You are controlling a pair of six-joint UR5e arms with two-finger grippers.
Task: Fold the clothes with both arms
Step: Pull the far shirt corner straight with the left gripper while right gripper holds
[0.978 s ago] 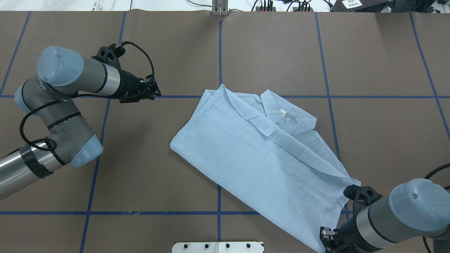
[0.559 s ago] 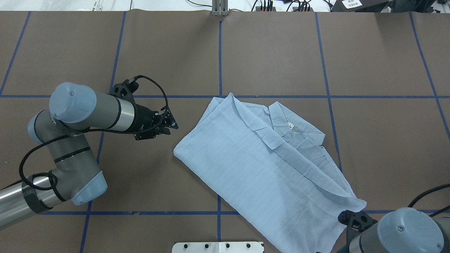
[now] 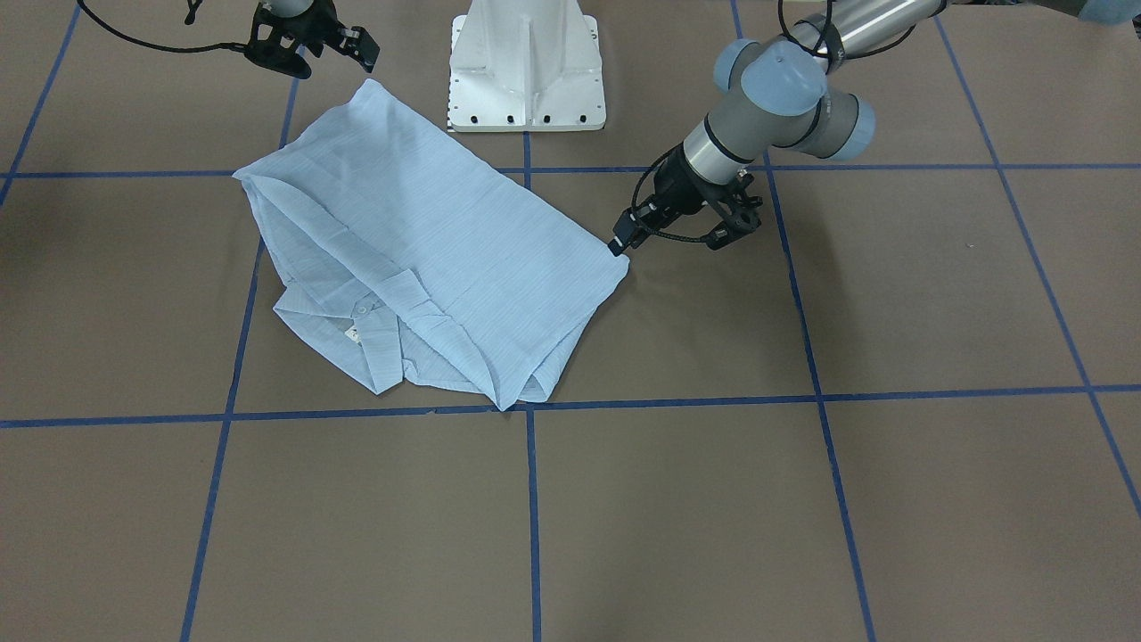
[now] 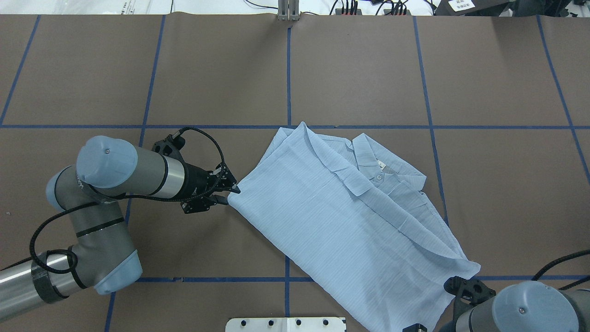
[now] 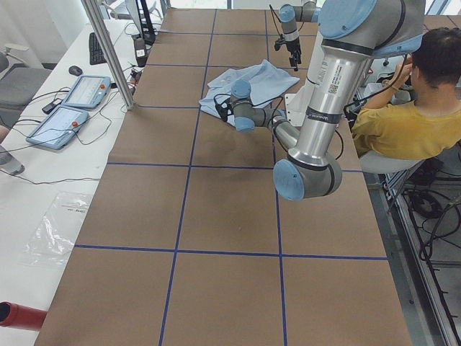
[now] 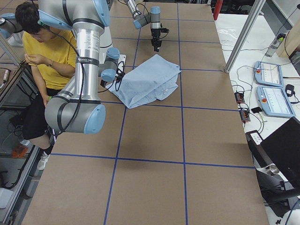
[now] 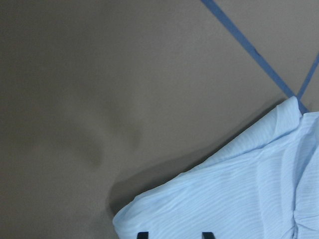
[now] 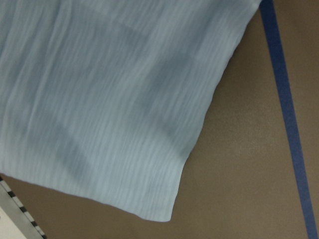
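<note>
Next, my left gripper pulls the shirt's corner (image 3: 620,267) away from the pedestal base to square the shirt, because the folded shirt (image 3: 455,251) is lying at a slant across the blue tape lines.
The light blue striped shirt (image 4: 341,221) lies folded and slanted on the brown table, collar and label up at its far right; it also shows in the front view (image 3: 419,241). My left gripper (image 4: 229,193) is open, its jaws straddling the shirt's left corner. It sits at that same corner in the front view (image 3: 621,244). In the left wrist view two black fingertips (image 7: 143,234) stand apart over the cloth (image 7: 239,199). My right gripper (image 3: 357,46) looks open and empty, just off the shirt's near right corner. The right wrist view shows that corner (image 8: 99,99) lying free.
The white pedestal base (image 3: 526,71) stands at the near table edge beside the shirt. Blue tape lines (image 4: 288,74) grid the table. An operator in yellow (image 5: 403,108) sits behind the robot. Control tablets (image 5: 72,104) and a metal post (image 5: 108,50) are at the far side.
My left arm swung toward the robot and rightward, bringing its gripper to the shirt's left corner. The shirt first slid right and nearer the robot. My right arm drew back off the bottom edge.
</note>
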